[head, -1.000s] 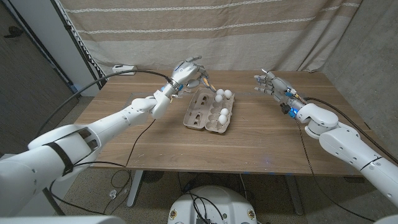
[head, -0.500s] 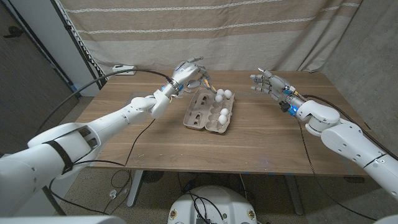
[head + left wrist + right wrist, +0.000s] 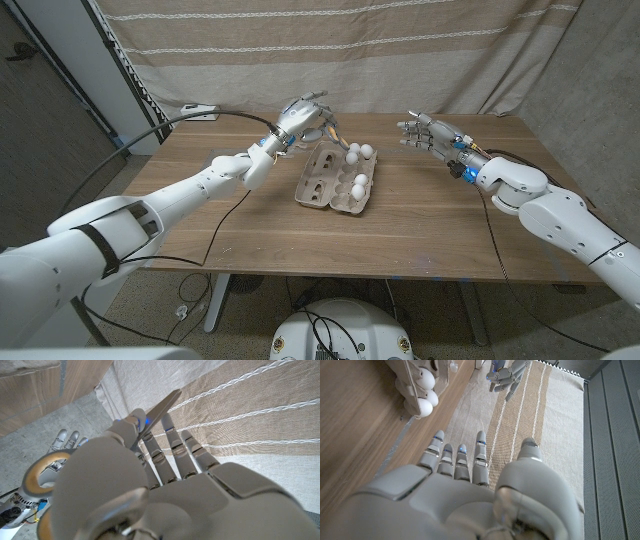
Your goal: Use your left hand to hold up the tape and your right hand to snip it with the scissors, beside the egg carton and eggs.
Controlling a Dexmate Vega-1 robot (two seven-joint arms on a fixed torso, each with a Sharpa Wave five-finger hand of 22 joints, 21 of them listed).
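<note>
My right gripper will spread the tan handle (image 3: 336,137), which sticks out clear of my left gripper, so the scissors (image 3: 332,128) will swing open.
My left hand (image 3: 300,117) is raised above the table's far edge, just left of the egg carton (image 3: 338,180), and grips a pair of scissors (image 3: 333,129). The left wrist view has the metal blades (image 3: 162,406) pointing past the fingers and a tan handle ring (image 3: 42,473) beside the palm. White eggs (image 3: 359,152) sit in the carton's right half. My right hand (image 3: 427,134) hovers to the right of the carton, fingers apart and holding nothing. It looks the same in the right wrist view (image 3: 465,490), which also catches the eggs (image 3: 424,394) and the left hand (image 3: 506,372).
A striped curtain (image 3: 400,50) hangs right behind the table (image 3: 420,235). A black cable (image 3: 226,213) crosses the table's left part, and a power strip (image 3: 198,108) lies at the far left corner.
My right hand has drifted a little left and towards the far edge, closer to the left hand. The left hand and the scissors have stayed put.
</note>
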